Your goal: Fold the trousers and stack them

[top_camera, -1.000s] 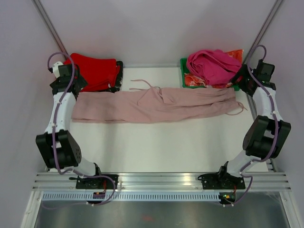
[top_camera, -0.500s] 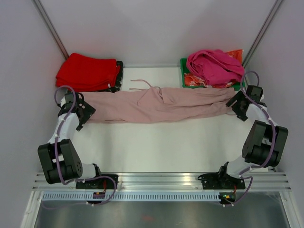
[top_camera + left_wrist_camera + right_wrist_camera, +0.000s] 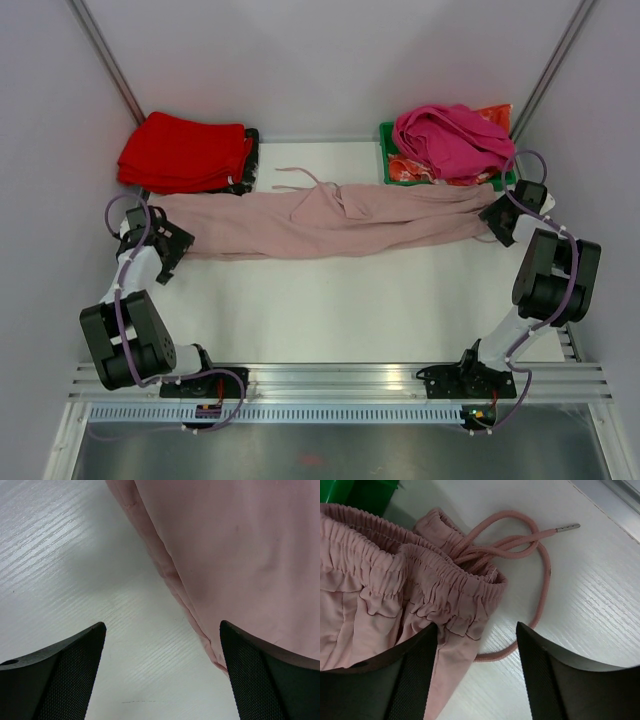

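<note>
My left gripper and my right gripper are to grip both ends (image 3: 200, 246) and pull the trousers nearer before folding, because the trousers' far edge (image 3: 405, 188) lies against the green bin.
The pale pink trousers (image 3: 320, 220) lie stretched left to right across the far half of the white table, a drawstring cord (image 3: 292, 178) trailing behind them. My left gripper (image 3: 168, 243) is open, low over the table at the trousers' left leg end; its wrist view shows the leg's long front edge (image 3: 172, 575) between the fingers, the right finger over the fabric (image 3: 250, 555). My right gripper (image 3: 497, 222) is open at the right end; its wrist view shows the elastic waistband (image 3: 420, 580) and looped cord (image 3: 540, 570) between the fingers.
A stack of vivid red folded garments (image 3: 185, 152) sits at the back left. A green bin (image 3: 386, 160) at the back right holds a bright magenta garment (image 3: 450, 138). Grey walls close in on both sides.
Both arms have come down from the back corners to the table beside the trousers' two ends. The trousers lie as before; their left end is partly hidden by the left gripper.
</note>
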Controlling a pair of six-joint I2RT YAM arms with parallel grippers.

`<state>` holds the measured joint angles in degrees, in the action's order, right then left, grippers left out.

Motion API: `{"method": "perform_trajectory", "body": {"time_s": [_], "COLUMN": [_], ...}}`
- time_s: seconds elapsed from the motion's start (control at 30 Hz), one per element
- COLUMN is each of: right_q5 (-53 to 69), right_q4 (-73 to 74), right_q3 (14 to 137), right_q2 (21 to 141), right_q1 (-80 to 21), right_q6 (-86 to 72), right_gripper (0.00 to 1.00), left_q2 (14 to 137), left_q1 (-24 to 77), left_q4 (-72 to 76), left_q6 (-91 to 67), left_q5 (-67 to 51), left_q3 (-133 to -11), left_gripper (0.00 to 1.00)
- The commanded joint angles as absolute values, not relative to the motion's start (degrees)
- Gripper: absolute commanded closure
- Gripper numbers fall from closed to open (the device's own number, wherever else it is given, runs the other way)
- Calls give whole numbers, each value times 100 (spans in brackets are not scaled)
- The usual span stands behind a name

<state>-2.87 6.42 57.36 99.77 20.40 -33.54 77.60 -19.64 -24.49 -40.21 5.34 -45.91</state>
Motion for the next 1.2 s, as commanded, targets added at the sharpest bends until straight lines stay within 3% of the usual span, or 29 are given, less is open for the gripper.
{"method": "perform_trajectory", "body": {"time_s": [0.0,0.07,0.17,0.3,0.53,0.63,0.73,0.77,0.8,0.93,1.0,1.17], "right_q5": [-343,-308,-264,-202,-36,-44,-70,-88,-149,-185,-193,-281], "right_q4": [27,-289,-439,-413,-317,-299,-238,-185,-150,-44,-18,649], "right_q3": [5828,5775,5678,5634,5414,5326,5274,5239,5212,5045,4914,4703], "right_q2": [10116,10143,10160,10073,9721,9616,9510,9475,9414,9220,9071,8510], "right_q1": [2083,2083,2083,2083,2101,2101,2109,2109,2118,2188,2232,2347], "right_q6": [-3612,-3709,-3823,-3771,-3735,-3753,-3779,-3779,-3797,-3884,-3902,-3929], "right_gripper": [31,37,59,76,81,87,96,98,99,100,100,100], "left_q2": [7717,7725,7892,8235,8701,9025,9263,9298,9325,9229,9150,8606], "left_q1": [-2065,-2092,-2171,-2206,-2215,-2224,-2224,-2224,-2215,-2215,-2215,-2215], "left_q4": [-2206,-2084,-1891,-1522,-652,-493,-466,-457,-474,-510,-623,-1203], "left_q6": [-4306,-4359,-4403,-4429,-4579,-4693,-4737,-4746,-4763,-4685,-4580,-4150], "left_q5": [308,281,255,185,26,-202,-220,-220,-202,-202,-141,17], "left_q3": [-4465,-4342,-4263,-4254,-4228,-4315,-4386,-4386,-4377,-4316,-4315,-4333], "left_gripper": [0,0,1,3,4,10,23,37,43,65,96,98]}}
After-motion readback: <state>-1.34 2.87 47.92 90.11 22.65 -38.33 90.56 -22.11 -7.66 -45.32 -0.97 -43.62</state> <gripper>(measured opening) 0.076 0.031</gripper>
